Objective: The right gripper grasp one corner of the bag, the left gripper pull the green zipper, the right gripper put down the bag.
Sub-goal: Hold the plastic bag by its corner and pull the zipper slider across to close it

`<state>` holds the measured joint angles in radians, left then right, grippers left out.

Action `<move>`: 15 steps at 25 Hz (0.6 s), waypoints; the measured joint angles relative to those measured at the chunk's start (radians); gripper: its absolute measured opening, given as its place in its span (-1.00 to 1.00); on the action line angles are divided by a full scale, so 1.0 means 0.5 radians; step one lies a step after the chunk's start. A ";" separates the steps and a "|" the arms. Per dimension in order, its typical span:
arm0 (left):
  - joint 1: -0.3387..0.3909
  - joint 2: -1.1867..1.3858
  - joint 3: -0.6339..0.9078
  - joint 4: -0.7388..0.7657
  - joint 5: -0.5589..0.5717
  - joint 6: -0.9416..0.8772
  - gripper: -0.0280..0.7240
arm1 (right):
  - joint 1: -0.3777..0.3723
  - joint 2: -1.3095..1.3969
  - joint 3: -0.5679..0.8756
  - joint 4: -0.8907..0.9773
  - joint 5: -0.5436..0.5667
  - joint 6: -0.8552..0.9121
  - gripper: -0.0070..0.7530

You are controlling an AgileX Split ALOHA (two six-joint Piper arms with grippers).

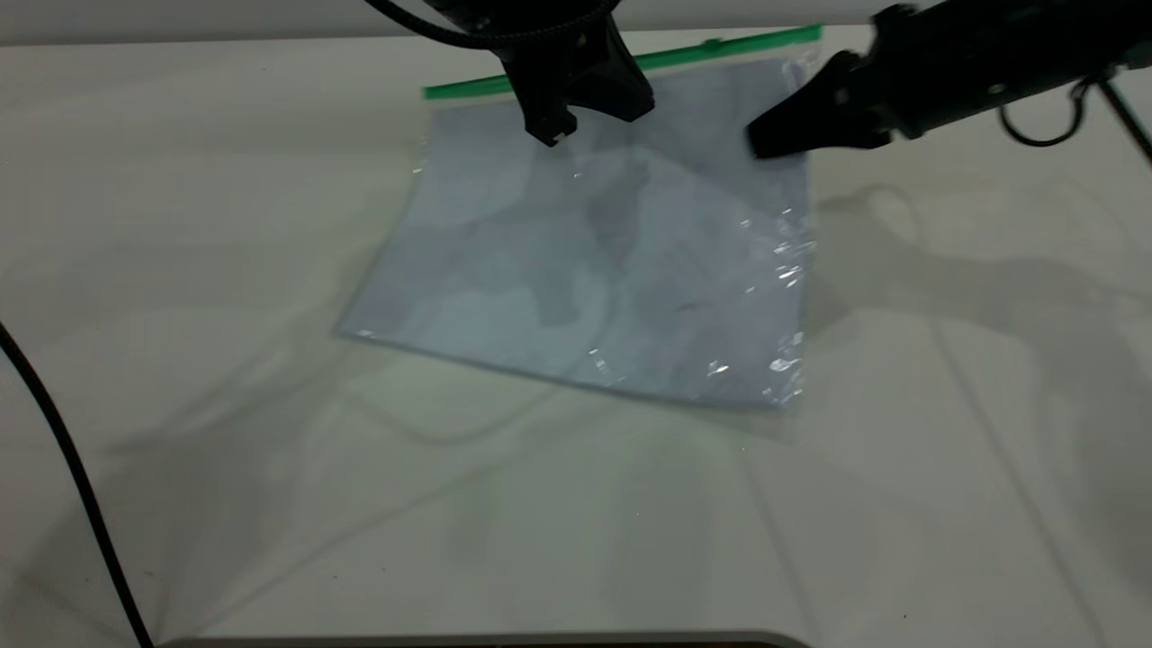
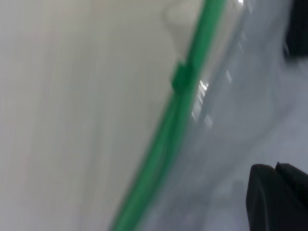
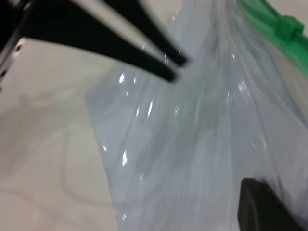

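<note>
The slider tab (image 1: 713, 47) is past my left gripper's shut fingers. Next, my left gripper will open, and my right gripper will bring the bag toward it until the slider tab is between those fingers (image 1: 596, 123).
The clear bag (image 1: 612, 261) with white sheets inside is held up off the white table by my right gripper. Its green zipper (image 1: 684, 54) runs along the far edge, and the small slider tab (image 1: 713, 42) sits toward the right end. My left gripper (image 1: 585, 121) hangs shut over the middle of the bag's far part, near the zipper, holding nothing. The left wrist view shows the zipper (image 2: 159, 163), the slider (image 2: 180, 77) and one of its fingers (image 2: 276, 199). My right gripper (image 1: 760, 144) holds the bag (image 3: 192, 144) near its far right corner. The right wrist view shows the slider (image 3: 290, 26) and the left gripper (image 3: 174, 68).
A black cable (image 1: 63, 450) crosses the table's front left corner. A thin cable loop (image 1: 1044, 126) hangs from the right arm. The rim of a tray-like object (image 1: 486, 641) runs along the bottom, and a pale wall strip borders the far side just behind the zipper.
</note>
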<state>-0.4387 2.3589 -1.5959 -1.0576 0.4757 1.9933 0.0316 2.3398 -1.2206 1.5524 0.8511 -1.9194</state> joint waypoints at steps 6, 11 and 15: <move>0.095 0.000 0.000 0.060 0.000 -0.087 -0.83 | -0.114 0.000 0.000 0.004 0.034 0.018 -0.89; 0.116 0.000 0.000 0.060 -0.002 -0.066 -0.82 | -0.078 0.000 0.000 -0.002 0.036 -0.006 -0.89; 0.088 0.000 0.000 0.056 0.002 0.004 -0.74 | 0.058 -0.009 0.000 -0.063 -0.036 -0.048 -0.89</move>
<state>-0.3948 2.3589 -1.5959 -1.0297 0.4767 1.9953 0.0605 2.3354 -1.2206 1.5211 0.8331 -1.9434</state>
